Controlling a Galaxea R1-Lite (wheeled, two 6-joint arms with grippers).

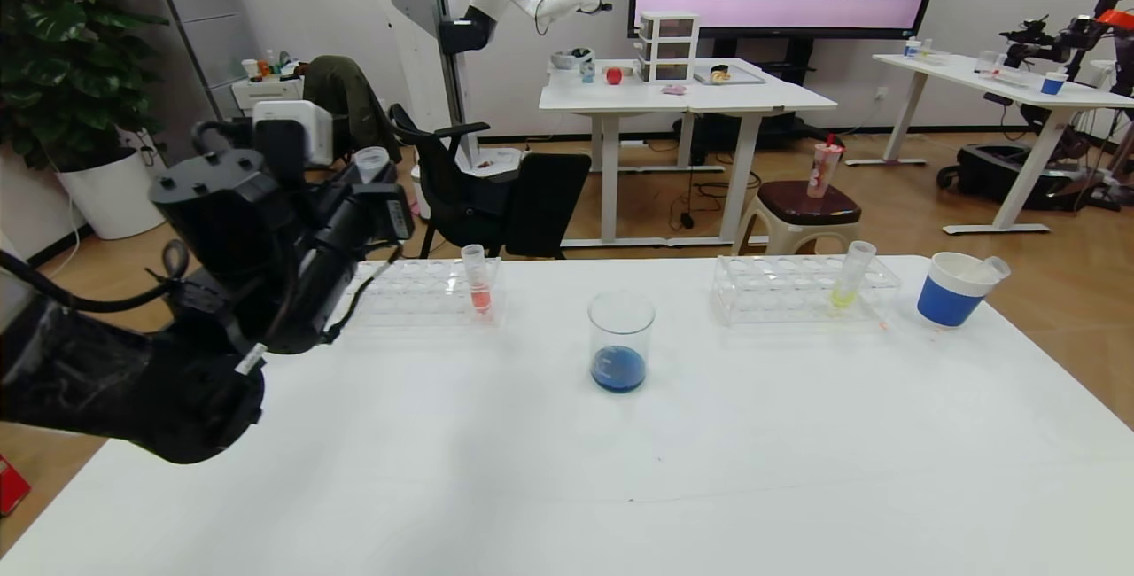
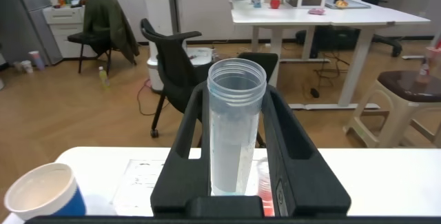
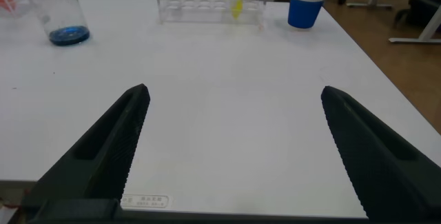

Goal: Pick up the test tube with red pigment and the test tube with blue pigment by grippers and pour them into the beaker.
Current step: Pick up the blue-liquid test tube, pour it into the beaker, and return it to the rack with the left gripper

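The clear test tube (image 2: 234,131) is empty and upright. My left gripper goes on to the open paper cup (image 2: 43,188) beside the red tube's rack before it lets go there.
My left gripper (image 1: 368,199) hangs above the table's left side, left of the beaker, and is shut on a clear test tube (image 1: 372,165). The tube stands upright with its mouth up, and in the left wrist view (image 2: 234,134) it looks empty but for a faint blue trace at its bottom. The beaker (image 1: 620,341) stands mid-table with blue liquid in its bottom. The test tube with red pigment (image 1: 478,279) stands in the left rack (image 1: 416,292). My right gripper (image 3: 234,96) is open and empty, low over bare table; it does not show in the head view.
A second rack (image 1: 797,288) at the right holds a yellow-green tube (image 1: 852,275). A blue-banded paper cup (image 1: 952,288) with a tube in it stands at the far right. Another paper cup (image 2: 41,193) stands left of the left rack. The table (image 1: 709,470) in front is bare.
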